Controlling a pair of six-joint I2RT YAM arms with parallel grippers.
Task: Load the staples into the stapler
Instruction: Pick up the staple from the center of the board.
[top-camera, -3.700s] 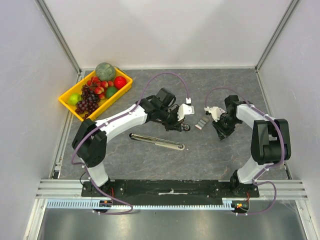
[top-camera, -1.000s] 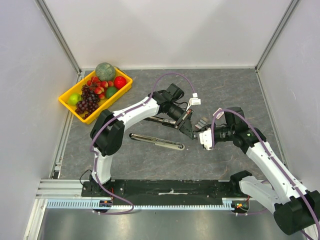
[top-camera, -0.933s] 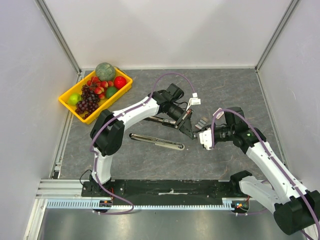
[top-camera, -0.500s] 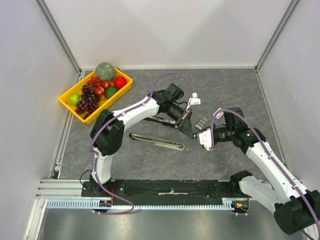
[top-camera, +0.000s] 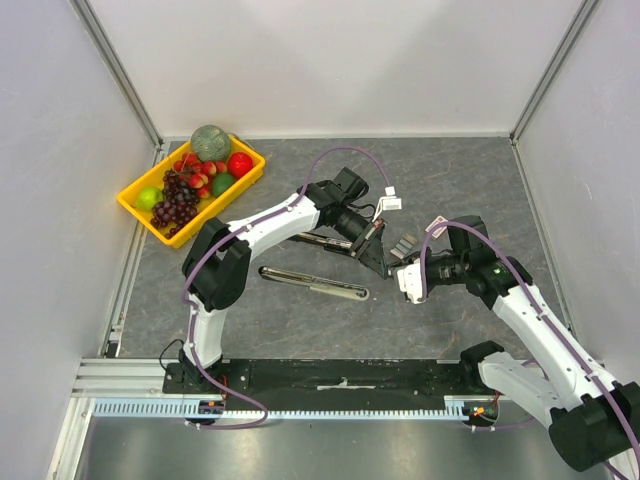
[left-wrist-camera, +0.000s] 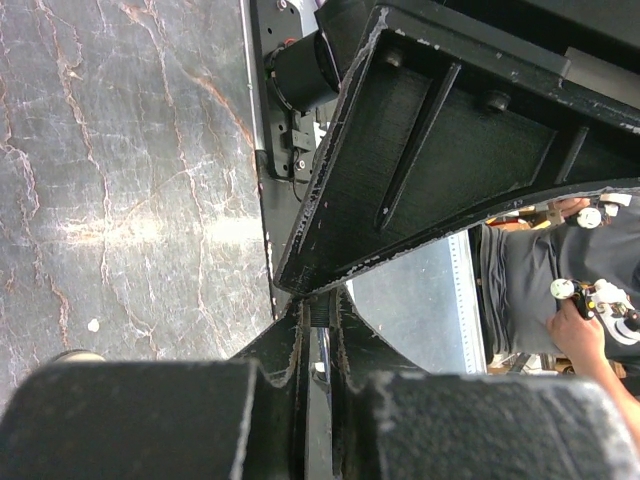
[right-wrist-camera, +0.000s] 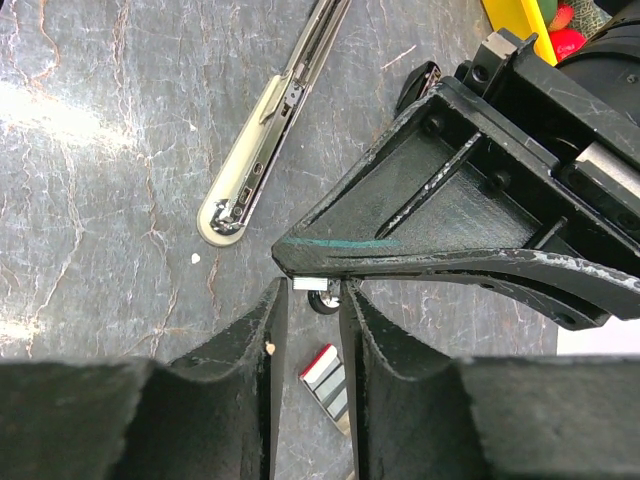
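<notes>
My right gripper should pick up the strip of staples (right-wrist-camera: 311, 284), and my left gripper should move away before loading, because my left arm is covering the black stapler (top-camera: 321, 240).
The stapler lies opened out: its long metal rail (top-camera: 313, 283) is on the mat, also in the right wrist view (right-wrist-camera: 275, 120), and a second, black stapler (top-camera: 322, 240) lies opened out under my left arm. My left gripper (top-camera: 380, 262) (left-wrist-camera: 319, 310) is shut on a thin grey strip of staples (right-wrist-camera: 318, 284) held above the mat. My right gripper (top-camera: 402, 276) (right-wrist-camera: 312, 295) is narrowly open, its fingertips either side of the strip's end; I cannot tell if they touch it. The white-and-red staple box (top-camera: 404, 243) (right-wrist-camera: 335, 385) lies open below.
A yellow tray (top-camera: 222, 203) of fruit stands at the back left. White walls and aluminium posts close in the mat. Purple cables loop over both arms. The two grippers meet tip to tip at the mat's centre.
Since 3.7 s ago my right arm has swung in from the right to my left gripper's tip. Over the last second both grippers have hardly moved.
</notes>
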